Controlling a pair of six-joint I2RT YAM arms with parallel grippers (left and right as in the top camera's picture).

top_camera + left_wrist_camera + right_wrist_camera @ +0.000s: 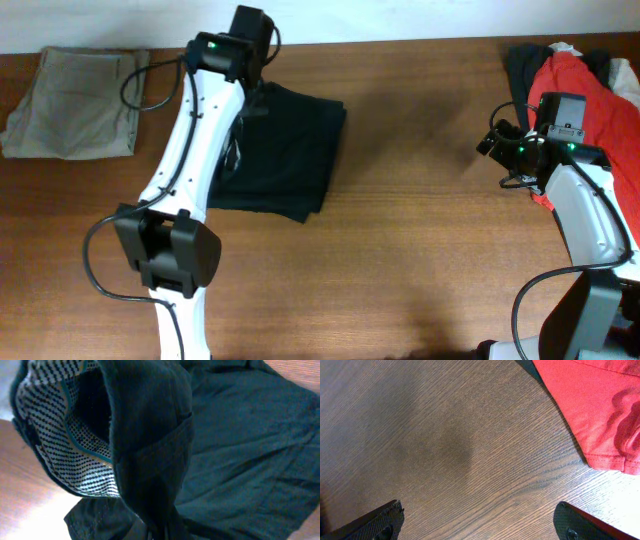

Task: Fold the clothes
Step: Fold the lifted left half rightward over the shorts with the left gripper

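My left gripper is holding the bunched fold (154, 435) at the dark garment's outer edge, so next I move it back over the flat part (290, 150) and set it down.
A dark garment (285, 160) lies partly folded on the table left of centre. My left gripper (256, 92) is at its far left edge, shut on a bunched fold of the dark cloth (150, 460), with a dotted white lining (65, 435) showing beside it. The fingers themselves are hidden by cloth. My right gripper (480, 522) is open and empty over bare wood, just left of a red garment (600, 405) that lies in the clothes pile (585, 85) at the far right.
A folded khaki garment (75, 103) lies at the far left corner. Black and white clothes (525, 65) lie under the red one. The left arm (185, 170) stretches over the table's left middle. Bare wood lies between the dark garment and the pile.
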